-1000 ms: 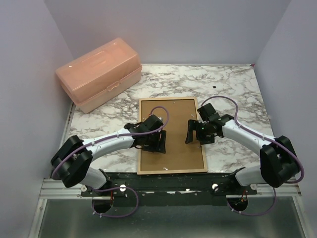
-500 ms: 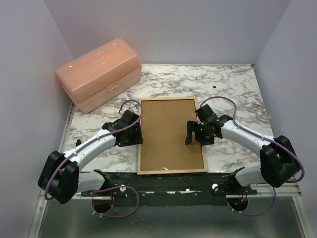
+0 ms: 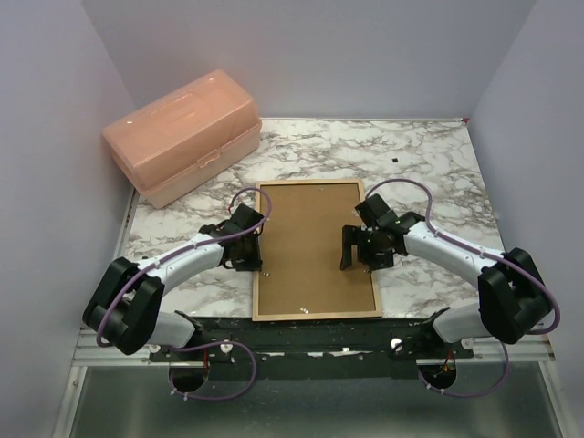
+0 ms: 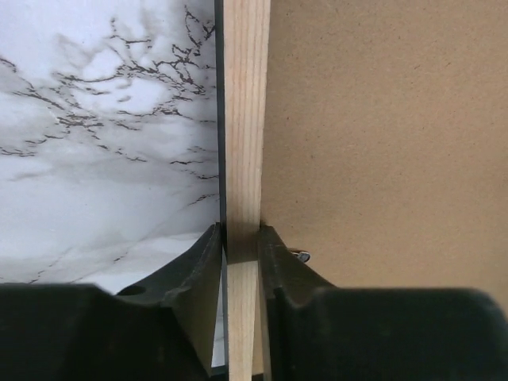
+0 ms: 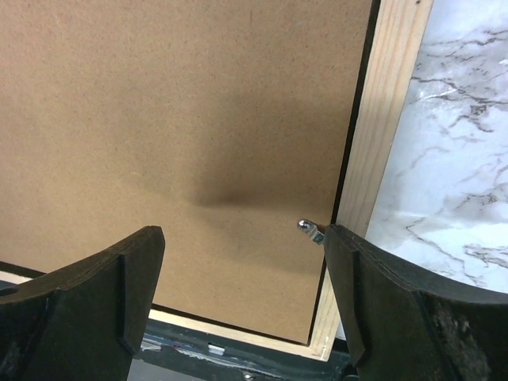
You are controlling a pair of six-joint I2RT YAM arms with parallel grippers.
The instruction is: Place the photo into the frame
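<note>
The metal tab is beside my right gripper's outer finger, which is inside the frame's rail. Next, I move that finger past the rail so that my fingers go on both sides of it.
The frame lies face down on the marble table, tan wood side up, with the brown backing board inside it. The photo is hidden. My left gripper is shut on the frame's left rail; in the left wrist view the rail sits pinched in the gripper, one finger on the table side, the other on the board side. My right gripper is open and empty just above the board, its span reaching to the right rail beside a small metal tab.
A pink plastic box with a closed lid stands at the back left. Lilac walls close in the table on three sides. A black mounting rail runs along the near edge, just below the frame. Another metal tab sits beside the left gripper's board-side finger.
My left gripper has moved from over the left part of the backing board leftward to the frame's left rail and closed on it. The right gripper has barely shifted.
</note>
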